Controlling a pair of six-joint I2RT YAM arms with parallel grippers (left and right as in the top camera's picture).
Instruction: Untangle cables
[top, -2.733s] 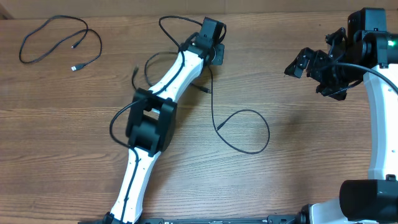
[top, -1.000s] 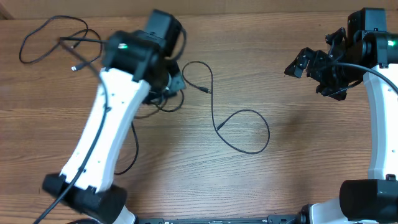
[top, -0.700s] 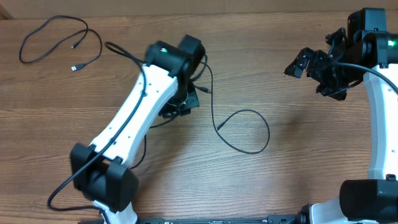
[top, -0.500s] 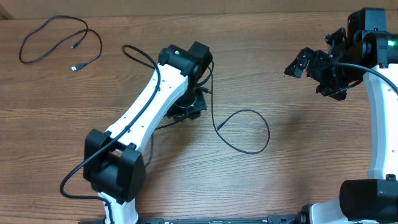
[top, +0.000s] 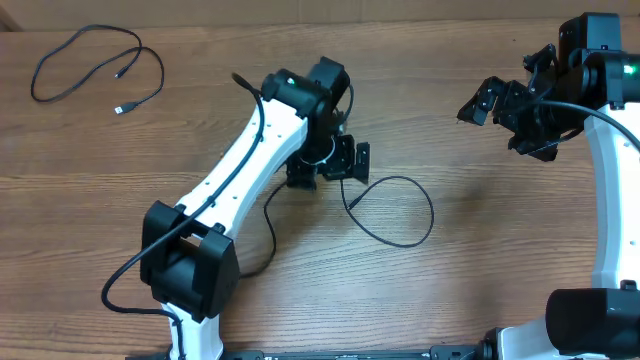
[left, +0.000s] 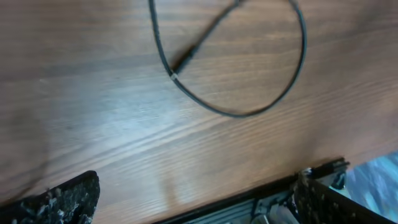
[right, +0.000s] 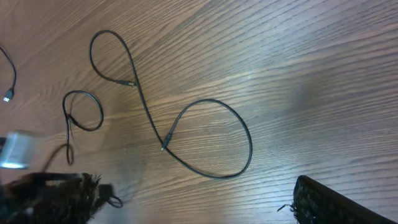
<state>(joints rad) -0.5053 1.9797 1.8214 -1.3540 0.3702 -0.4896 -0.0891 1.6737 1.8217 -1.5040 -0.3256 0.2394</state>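
Observation:
The right cable (right: 147, 112) lies in open loops, but the cable next to it curls over itself. Next, I turn my left gripper back and lower it onto that curl (right: 70, 118).
One thin black cable (top: 412, 238) lies in a loop at the table's middle, its plug end (left: 180, 62) showing in the left wrist view. A second cable (top: 95, 62) lies coiled at the far left. My left gripper (top: 330, 168) hovers just left of the middle loop, over that cable's straight run. It is open, with only bare wood between its fingers (left: 62, 199). My right gripper (top: 505, 120) hangs open at the far right, well away from both cables. From there it sees the middle cable (right: 211, 171) lying in two loops.
The left arm (top: 235, 190) lies diagonally from its base (top: 185, 285) at the front left, its thicker black lead (top: 268, 225) trailing beside it. The right arm (top: 610, 200) stands along the right edge. The table's front edge (left: 249, 196) shows in the left wrist view.
My left arm has moved from near the table's back edge to the middle of the table, and its gripper has gone from shut to open. The right arm has not moved.

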